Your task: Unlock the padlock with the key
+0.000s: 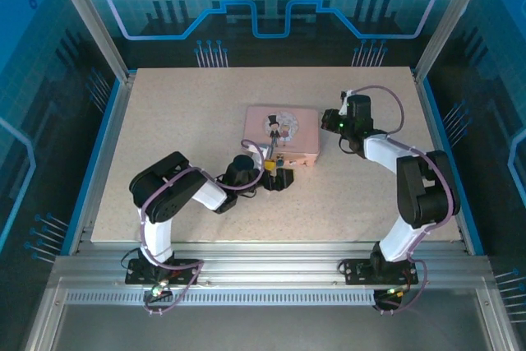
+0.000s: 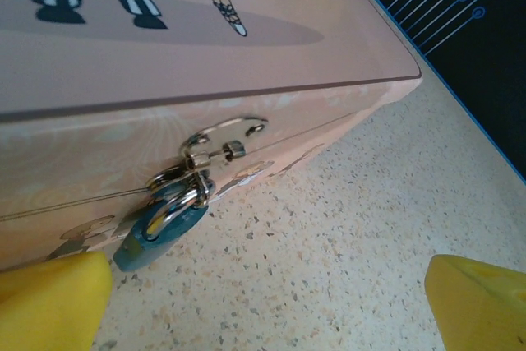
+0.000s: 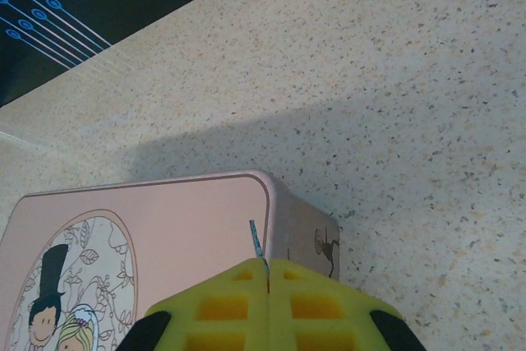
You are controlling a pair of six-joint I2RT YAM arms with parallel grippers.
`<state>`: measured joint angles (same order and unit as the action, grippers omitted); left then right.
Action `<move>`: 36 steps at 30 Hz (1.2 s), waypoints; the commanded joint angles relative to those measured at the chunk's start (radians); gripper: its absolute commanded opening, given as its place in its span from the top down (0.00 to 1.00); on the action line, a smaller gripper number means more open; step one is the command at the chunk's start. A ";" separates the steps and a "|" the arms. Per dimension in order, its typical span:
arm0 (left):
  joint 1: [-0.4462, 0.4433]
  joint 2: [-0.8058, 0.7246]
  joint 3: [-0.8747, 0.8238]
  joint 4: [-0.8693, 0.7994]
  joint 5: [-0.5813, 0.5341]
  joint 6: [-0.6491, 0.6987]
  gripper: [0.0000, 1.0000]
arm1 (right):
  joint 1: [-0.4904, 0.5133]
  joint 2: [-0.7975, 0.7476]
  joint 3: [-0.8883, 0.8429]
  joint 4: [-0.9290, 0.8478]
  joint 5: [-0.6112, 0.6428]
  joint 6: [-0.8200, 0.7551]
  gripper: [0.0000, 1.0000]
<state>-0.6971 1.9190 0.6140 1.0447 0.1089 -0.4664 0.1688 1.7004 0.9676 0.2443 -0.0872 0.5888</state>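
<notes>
The padlock is hanging to one side of my left gripper's open fingers. Next, my left gripper should move to the left and line up with the padlock before it closes.
The padlock, a small teal body with a silver shackle, hangs from the hasp on the front of the pink picture-lidded tin. My left gripper is open, its yellow fingers spread wide just in front of the padlock and not touching it. In the top view the left gripper sits at the tin's front edge. My right gripper is shut on the key, a thin blue sliver sticking out over the tin's right corner. From above, the right gripper hovers beside the tin's right end.
The tin stands in the middle of a speckled beige table. Metal frame rails and blue walls border the table on both sides and at the back. Open tabletop lies left of and behind the tin.
</notes>
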 commanded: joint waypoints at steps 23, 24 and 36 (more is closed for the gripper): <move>-0.004 0.084 0.055 0.203 0.081 0.066 0.25 | 0.031 -0.017 -0.023 0.069 -0.024 0.002 1.00; -0.002 0.079 0.036 0.216 0.042 0.061 0.18 | 0.031 -0.020 -0.024 0.067 -0.023 -0.001 1.00; -0.002 0.067 -0.025 0.194 -0.044 0.048 0.05 | 0.023 -0.034 0.018 0.030 0.004 -0.033 1.00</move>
<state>-0.7025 1.9926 0.5964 1.2327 0.1043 -0.4194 0.1898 1.6962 0.9573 0.2806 -0.1043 0.5800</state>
